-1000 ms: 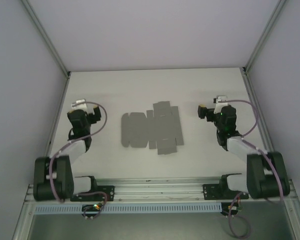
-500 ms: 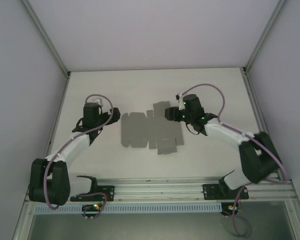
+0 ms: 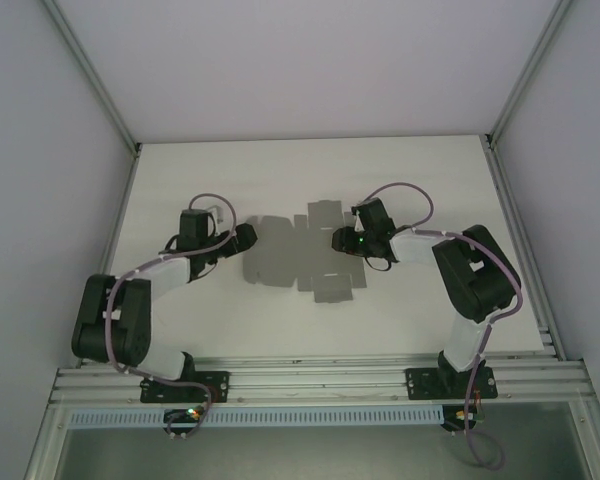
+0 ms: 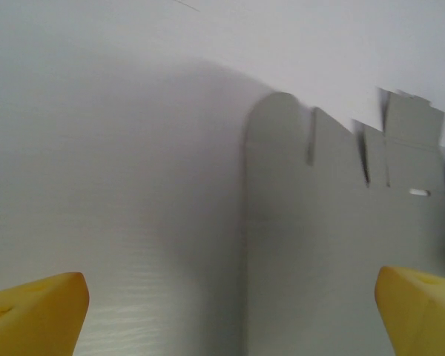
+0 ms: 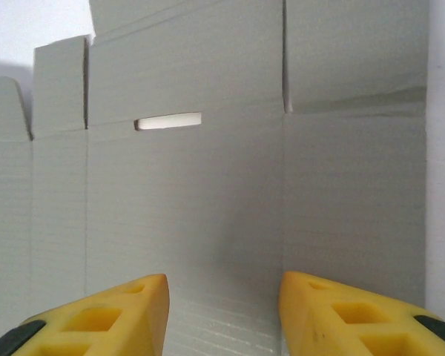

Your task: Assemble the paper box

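My right gripper should grab the sheet's opposite edge, because the sheet's broad panel is pointing at my left gripper. My right gripper should then swing the panel toward the near rail.
The paper box is a flat grey cut-out sheet with many flaps, lying in the middle of the white table. My left gripper is low at the sheet's left edge, wide open. In the left wrist view that edge runs between the yellow fingertips of the left gripper. My right gripper hovers over the sheet's right part. Its yellow fingers stand partly apart, the right gripper holds nothing, and the grey card with a small slot lies beneath.
The table is closed in by pale walls on the left, right and back. An aluminium rail with the arm bases runs along the near edge.
Both arms have swung inward from the table's sides to the sheet. The right gripper's jaws have narrowed, the left jaws have stayed wide. The sheet has moved slightly toward the back.
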`<state>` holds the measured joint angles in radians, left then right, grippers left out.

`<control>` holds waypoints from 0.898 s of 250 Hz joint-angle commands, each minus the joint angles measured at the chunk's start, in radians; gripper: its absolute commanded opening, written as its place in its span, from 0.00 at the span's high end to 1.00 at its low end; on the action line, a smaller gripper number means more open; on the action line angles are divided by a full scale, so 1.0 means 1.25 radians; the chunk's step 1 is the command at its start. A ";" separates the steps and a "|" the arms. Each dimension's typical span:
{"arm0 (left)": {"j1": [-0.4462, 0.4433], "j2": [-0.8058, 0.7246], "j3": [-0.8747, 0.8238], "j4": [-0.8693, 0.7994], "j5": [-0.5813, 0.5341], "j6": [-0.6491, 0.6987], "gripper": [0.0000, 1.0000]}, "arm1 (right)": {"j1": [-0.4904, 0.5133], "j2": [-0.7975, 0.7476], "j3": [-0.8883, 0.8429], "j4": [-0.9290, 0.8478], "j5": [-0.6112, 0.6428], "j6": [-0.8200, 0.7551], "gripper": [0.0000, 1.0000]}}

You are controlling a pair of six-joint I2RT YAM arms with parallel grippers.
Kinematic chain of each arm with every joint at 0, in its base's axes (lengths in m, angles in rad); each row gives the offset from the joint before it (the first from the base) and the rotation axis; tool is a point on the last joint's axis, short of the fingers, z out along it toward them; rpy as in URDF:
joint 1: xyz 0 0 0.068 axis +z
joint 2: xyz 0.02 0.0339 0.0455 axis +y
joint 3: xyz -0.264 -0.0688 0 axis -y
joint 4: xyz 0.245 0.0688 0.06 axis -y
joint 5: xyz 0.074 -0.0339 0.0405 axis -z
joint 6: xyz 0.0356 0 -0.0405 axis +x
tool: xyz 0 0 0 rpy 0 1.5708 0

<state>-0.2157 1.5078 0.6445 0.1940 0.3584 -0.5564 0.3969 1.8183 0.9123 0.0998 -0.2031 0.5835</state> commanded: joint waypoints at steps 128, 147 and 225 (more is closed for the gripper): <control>-0.022 -0.016 -0.009 0.225 0.173 -0.090 1.00 | -0.039 -0.152 -0.090 -0.029 -0.048 -0.070 0.29; -0.028 -0.103 -0.022 0.217 0.160 -0.092 1.00 | -0.049 -0.264 -0.115 -0.024 -0.074 -0.077 0.15; -0.055 -0.425 -0.026 0.142 0.163 -0.130 1.00 | -0.142 -0.517 -0.225 0.086 -0.322 -0.055 0.14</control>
<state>-0.2707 1.0870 0.6163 0.4271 0.5606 -0.6891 0.2615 1.2037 0.6792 0.1509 -0.4290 0.4995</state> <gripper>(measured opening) 0.066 0.867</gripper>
